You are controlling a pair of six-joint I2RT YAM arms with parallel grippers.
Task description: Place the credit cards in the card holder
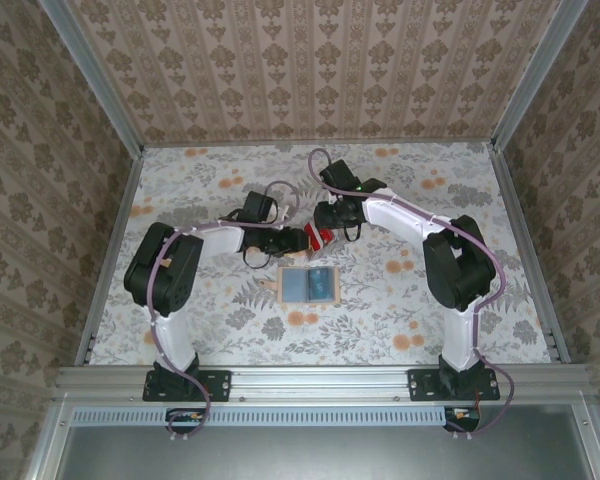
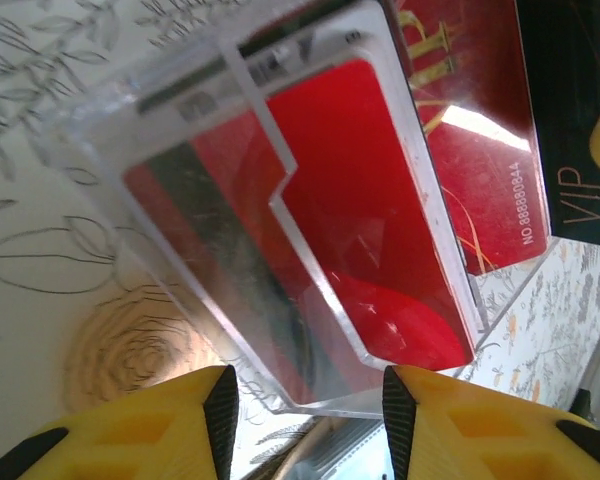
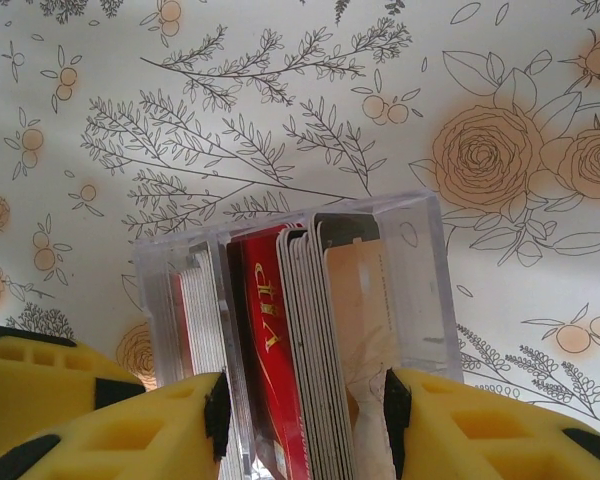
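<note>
My right gripper's open fingers stand astride the packed card stack [image 3: 316, 340]. That gripper should pinch just the gold card leaning [image 3: 364, 312] beside the stack and lift it out.
Above the table's middle, both grippers meet at a clear plastic box [image 1: 318, 238] holding several credit cards [image 3: 270, 330]. In the right wrist view the red and whitish cards stand on edge inside the clear box [image 3: 425, 290]. My right gripper [image 3: 302, 400] is open over that stack, not yet gripping any card. My left gripper [image 2: 310, 385] holds the near end of the clear box [image 2: 180, 210], a red card [image 2: 370, 200] showing through it. More red VIP cards [image 2: 480, 150] stick out beyond the box. The card holder [image 1: 308, 284] lies open on the table just in front of the grippers, bluish-grey inside up.
A flower-printed cloth covers the table [image 1: 430, 200]. Patterned walls with metal posts close in the back and both sides [image 1: 540, 100]. A metal rail [image 1: 320, 378] carrying both arm bases runs along the near edge.
</note>
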